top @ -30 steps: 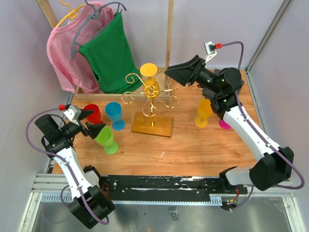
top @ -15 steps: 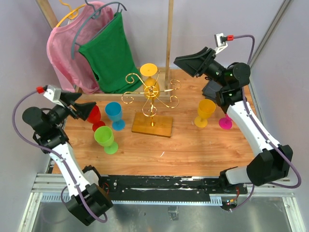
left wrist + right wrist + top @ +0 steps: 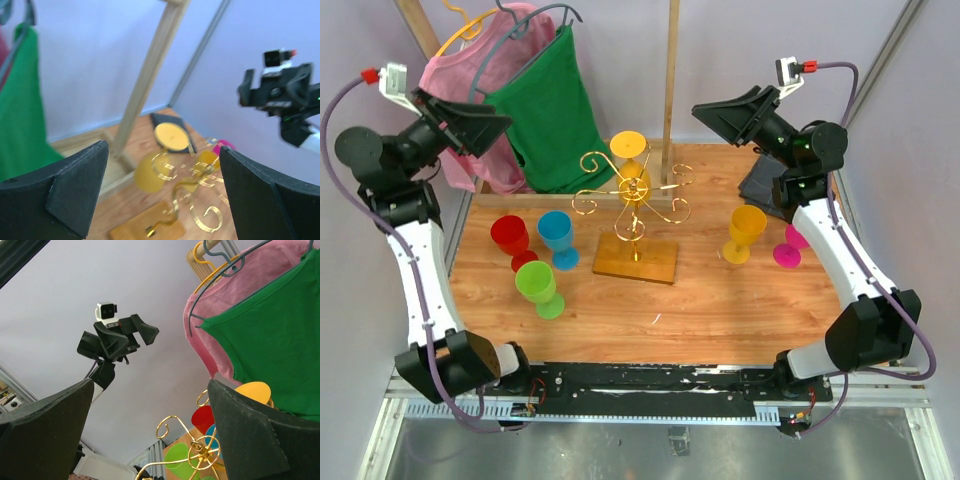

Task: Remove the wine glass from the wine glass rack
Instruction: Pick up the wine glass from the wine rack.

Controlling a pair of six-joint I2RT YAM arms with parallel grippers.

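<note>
The hanging yellow glass's foot [image 3: 629,144] is resting on the gold rack, still beyond my left gripper's fingers. My left gripper should keep going toward the foot's rim [image 3: 614,146] until its fingers straddle that rim.
The gold wire rack [image 3: 632,203] stands on its square wood base [image 3: 636,259] at mid-table. A yellow wine glass [image 3: 630,160] hangs upside down on its far side, foot up. My left gripper [image 3: 494,126] is open and empty, raised high at the back left and facing the rack. In the left wrist view the hanging glass [image 3: 150,172] and the rack's scrolls [image 3: 200,202] show between the open fingers [image 3: 75,192]. My right gripper [image 3: 707,113] is open and empty, high at the back right. Its view shows the rack's top [image 3: 197,450] and the glass foot [image 3: 254,389].
Red [image 3: 510,236], blue [image 3: 557,235] and green [image 3: 538,286] glasses stand left of the rack. A yellow glass [image 3: 745,232] and a magenta one [image 3: 788,250] stand right of it. A wooden clothes frame [image 3: 670,80] with pink [image 3: 460,110] and green [image 3: 545,120] shirts is behind. A dark cloth [image 3: 760,182] lies back right.
My left arm has risen from low beside the green glass to high at the back left. My right gripper has drawn up and back to the right. The glasses have not moved.
</note>
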